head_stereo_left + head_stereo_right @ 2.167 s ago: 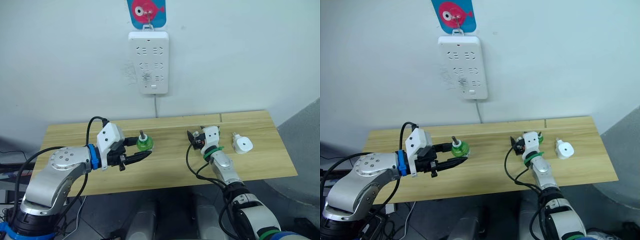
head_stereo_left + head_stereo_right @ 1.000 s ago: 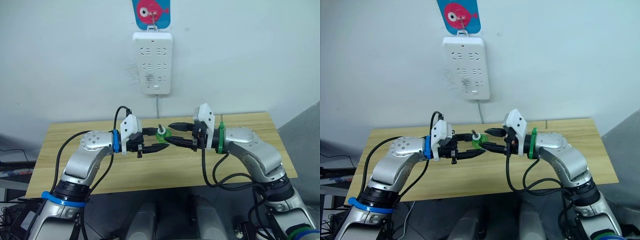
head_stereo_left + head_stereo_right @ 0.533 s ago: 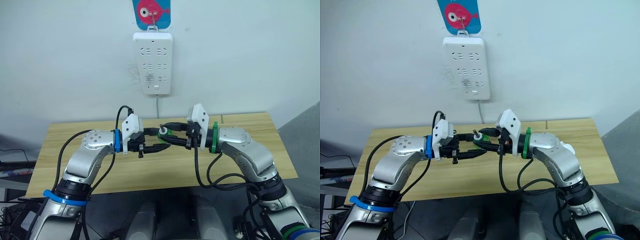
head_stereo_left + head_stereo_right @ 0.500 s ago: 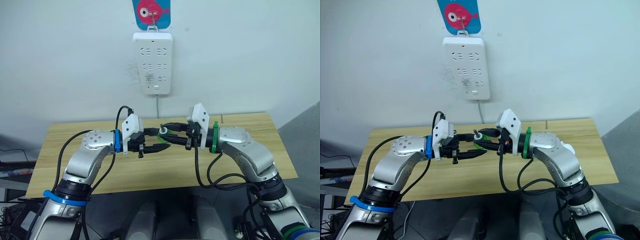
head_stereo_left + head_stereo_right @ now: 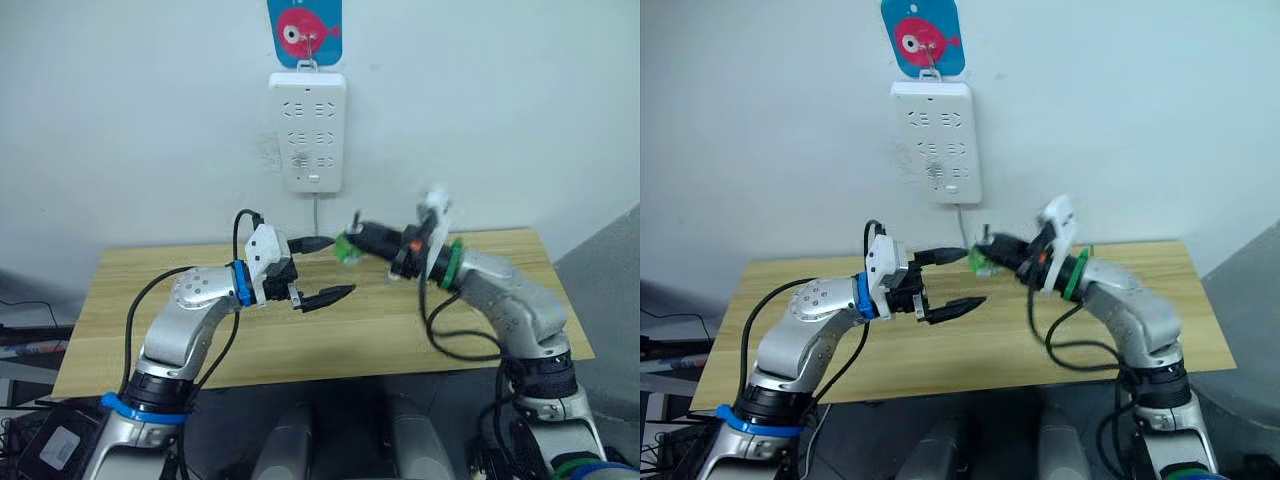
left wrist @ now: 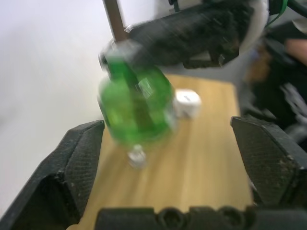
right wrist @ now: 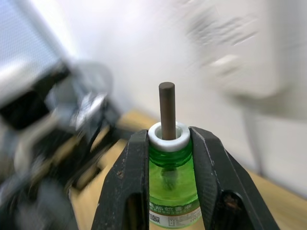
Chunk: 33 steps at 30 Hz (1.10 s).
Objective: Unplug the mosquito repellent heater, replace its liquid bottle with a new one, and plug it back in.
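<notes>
My gripper will push in the green liquid bottle point(image 5: 347, 250), and the bottle will sink into the heater up to its neck, because the dark wick point(image 6: 114, 20) sticks out of the collar.
The green liquid bottle point(image 5: 349, 248), with a white collar and a dark wick, hangs above the table in my right gripper point(image 5: 356, 238). In the right wrist view its black fingers point(image 7: 130, 187) are shut on both sides of the bottle point(image 7: 168, 184), just under the collar. My left gripper point(image 5: 324, 268) sits just left of the bottle and slightly lower, open wide with nothing between its fingers. In the left wrist view the bottle point(image 6: 136, 108) is beyond the spread fingers point(image 6: 72, 163). The white mosquito repellent heater point(image 6: 187, 103) lies on the table behind it.
A white multi-socket power strip point(image 5: 308, 130) hangs on the wall above the back edge of the wooden table point(image 5: 130, 300), with its cord running down behind. A small metal hook point(image 5: 303, 25) on a blue card with a pink fish holds it.
My left gripper has opened wide and let go of the bottle. My right gripper closed on the bottle and carried it up and to the right, clear of the left fingers.
</notes>
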Each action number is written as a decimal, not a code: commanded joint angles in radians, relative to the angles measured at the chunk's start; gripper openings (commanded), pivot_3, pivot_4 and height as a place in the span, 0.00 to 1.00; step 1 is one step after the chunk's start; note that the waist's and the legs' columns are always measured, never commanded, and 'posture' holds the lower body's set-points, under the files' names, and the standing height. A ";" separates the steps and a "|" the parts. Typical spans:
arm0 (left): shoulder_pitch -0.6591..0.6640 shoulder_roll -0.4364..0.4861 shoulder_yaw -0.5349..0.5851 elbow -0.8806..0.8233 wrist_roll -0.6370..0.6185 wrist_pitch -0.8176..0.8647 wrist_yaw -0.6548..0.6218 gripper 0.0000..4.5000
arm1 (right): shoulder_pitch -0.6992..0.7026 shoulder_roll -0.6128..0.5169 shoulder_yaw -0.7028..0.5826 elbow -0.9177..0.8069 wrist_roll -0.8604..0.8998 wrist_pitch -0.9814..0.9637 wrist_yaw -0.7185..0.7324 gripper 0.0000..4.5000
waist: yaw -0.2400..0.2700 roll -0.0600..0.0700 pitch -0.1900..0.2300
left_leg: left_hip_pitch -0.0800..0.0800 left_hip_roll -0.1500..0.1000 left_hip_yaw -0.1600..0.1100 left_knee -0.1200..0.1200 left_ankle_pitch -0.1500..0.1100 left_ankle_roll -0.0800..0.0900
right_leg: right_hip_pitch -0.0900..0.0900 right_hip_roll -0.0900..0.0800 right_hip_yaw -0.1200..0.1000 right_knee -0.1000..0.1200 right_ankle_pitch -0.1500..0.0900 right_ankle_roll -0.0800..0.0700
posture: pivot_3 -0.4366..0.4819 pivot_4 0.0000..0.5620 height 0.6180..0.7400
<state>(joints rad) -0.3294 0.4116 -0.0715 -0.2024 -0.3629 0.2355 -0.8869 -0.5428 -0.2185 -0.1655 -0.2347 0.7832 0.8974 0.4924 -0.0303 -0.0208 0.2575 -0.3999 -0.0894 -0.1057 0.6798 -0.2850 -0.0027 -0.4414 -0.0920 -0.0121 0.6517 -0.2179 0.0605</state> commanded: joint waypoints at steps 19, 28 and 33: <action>-0.047 -0.299 -0.062 0.011 0.147 -0.197 0.357 1.00 | -0.020 0.091 -0.139 -0.020 0.807 0.103 -0.710 0.19 | -0.005 0.006 -0.016 | 0.001 -0.001 0.005 0.001 0.000 0.001 | -0.001 0.002 0.002 0.007 0.000 0.000 | 0.39 0.37 1.00; -0.052 -0.309 -0.062 0.029 0.136 -0.195 0.363 0.54 | 0.007 0.062 -0.079 -0.037 0.877 0.043 -0.755 0.19 | -0.006 0.006 -0.016 | 0.001 -0.001 0.005 0.001 0.000 0.001 | -0.001 0.002 0.002 0.007 0.000 0.000 | 0.38 0.40 1.00; -0.063 -0.296 -0.072 0.026 0.126 -0.167 0.344 0.51 | 0.021 0.039 -0.042 -0.041 0.890 0.028 -0.749 0.42 | -0.007 0.006 -0.016 | 0.001 -0.001 0.005 0.001 0.000 0.002 | -0.001 0.002 0.002 0.007 0.000 0.000 | 0.37 0.42 1.00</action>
<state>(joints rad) -0.3756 0.1161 -0.1417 -0.1530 -0.2227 0.0657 -0.5371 -0.5229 -0.1723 -0.2247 -0.2295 1.6360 0.9262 -0.2703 -0.0370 -0.0149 0.2415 -0.3987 -0.0899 -0.1008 0.6804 -0.2850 -0.0010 -0.4425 -0.0899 -0.0102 0.6587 -0.2180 0.0605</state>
